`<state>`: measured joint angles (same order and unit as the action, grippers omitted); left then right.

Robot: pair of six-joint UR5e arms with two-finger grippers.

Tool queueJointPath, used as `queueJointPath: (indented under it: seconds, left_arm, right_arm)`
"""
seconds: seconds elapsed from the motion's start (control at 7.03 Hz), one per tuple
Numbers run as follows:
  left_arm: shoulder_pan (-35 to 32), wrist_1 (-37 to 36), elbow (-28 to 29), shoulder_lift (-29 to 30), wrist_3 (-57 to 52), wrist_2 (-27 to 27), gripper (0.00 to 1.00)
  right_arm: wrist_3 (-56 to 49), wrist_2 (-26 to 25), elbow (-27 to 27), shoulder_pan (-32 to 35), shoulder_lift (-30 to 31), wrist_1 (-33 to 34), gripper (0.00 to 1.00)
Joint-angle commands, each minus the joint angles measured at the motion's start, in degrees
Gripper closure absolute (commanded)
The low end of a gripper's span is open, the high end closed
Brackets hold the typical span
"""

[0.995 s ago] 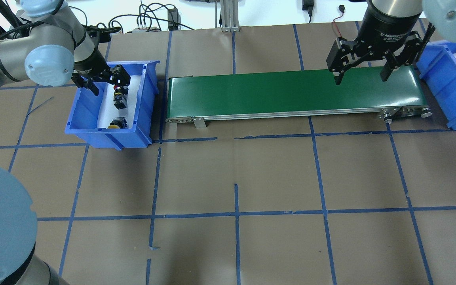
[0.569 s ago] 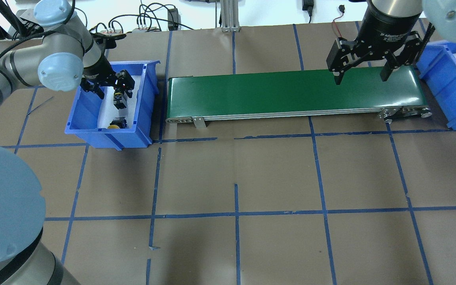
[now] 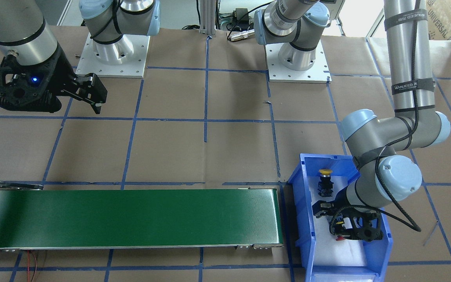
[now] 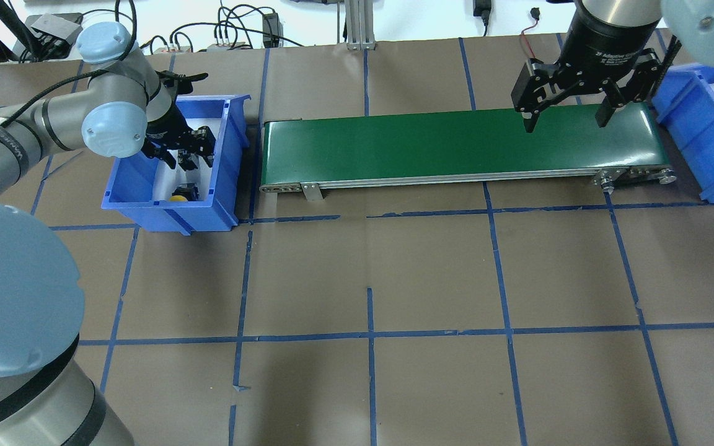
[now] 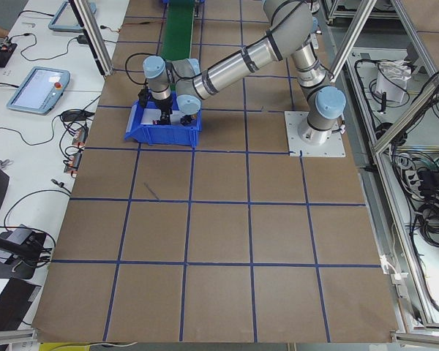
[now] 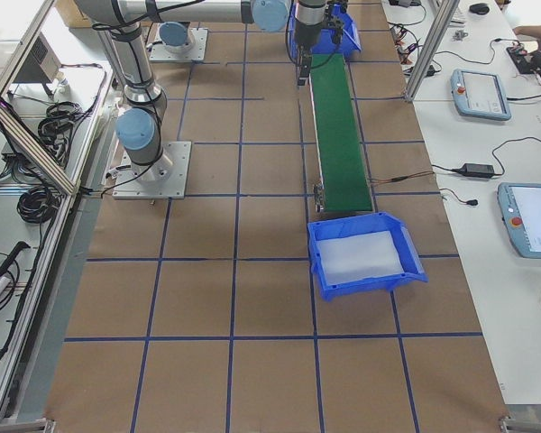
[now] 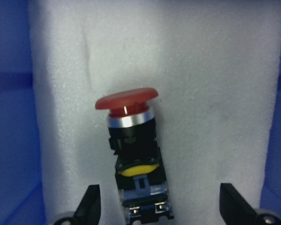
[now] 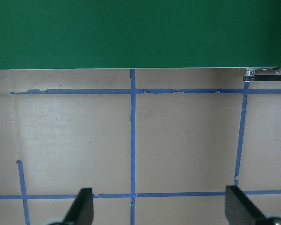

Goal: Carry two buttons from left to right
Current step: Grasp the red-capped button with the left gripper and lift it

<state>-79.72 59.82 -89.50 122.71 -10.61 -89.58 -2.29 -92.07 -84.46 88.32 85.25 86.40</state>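
The red-capped button (image 7: pixel 129 110) will lie steady and ride along on the green conveyor belt when I put it down, because the black body (image 7: pixel 141 183) is boxy and has flat sides.
The red-capped button (image 7: pixel 131 140) lies on its side on white foam in the left blue bin (image 4: pixel 127 186). It also shows in the front view (image 3: pixel 340 232). My left gripper (image 7: pixel 160 206) is open and low in the bin, one finger on each side of the button's black body, not closed on it. In the overhead view the left gripper (image 4: pixel 186 152) covers most of that button. The yellow-capped button (image 4: pixel 179 196) lies on its side at the bin's near end, clear in the front view (image 3: pixel 324 181). My right gripper (image 4: pixel 564 118) is open and empty above the conveyor's right end.
A green conveyor belt (image 4: pixel 456 145) runs between the left bin and a second blue bin (image 4: pixel 704 136) at the right, lined with white foam (image 6: pixel 365 257). Brown paper with blue tape lines covers the table (image 4: pixel 369 279). Cables lie along the far edge.
My left arm has swung toward the bin's middle and the open gripper has come down around the red button. The right arm has not moved.
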Motion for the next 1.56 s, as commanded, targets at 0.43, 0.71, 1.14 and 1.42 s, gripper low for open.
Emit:
queueJointPath:
  seconds: [0.43, 0.71, 1.14, 1.42]
  left_arm:
    - [-0.3, 3.9, 1.9, -5.0, 0.5, -5.3, 0.77]
    - [-1.4, 13.5, 3.9, -13.3, 6.1, -4.6, 0.77]
    - [-8.4, 13.4, 4.8, -17.2, 16.4, -3.1, 0.77]
    - [-13.0, 9.5, 5.7, -13.8, 22.1, -2.2, 0.77]
  right_arm:
    - [0.0, 0.0, 0.0, 0.0, 0.0, 0.0, 0.0]
    - [0.0, 0.0, 0.0, 0.0, 0.0, 0.0, 0.0]
    - [0.0, 0.0, -0.1, 0.0, 0.0, 0.0, 0.0]
    - [0.0, 0.0, -0.1, 0.0, 0.0, 0.0, 0.0]
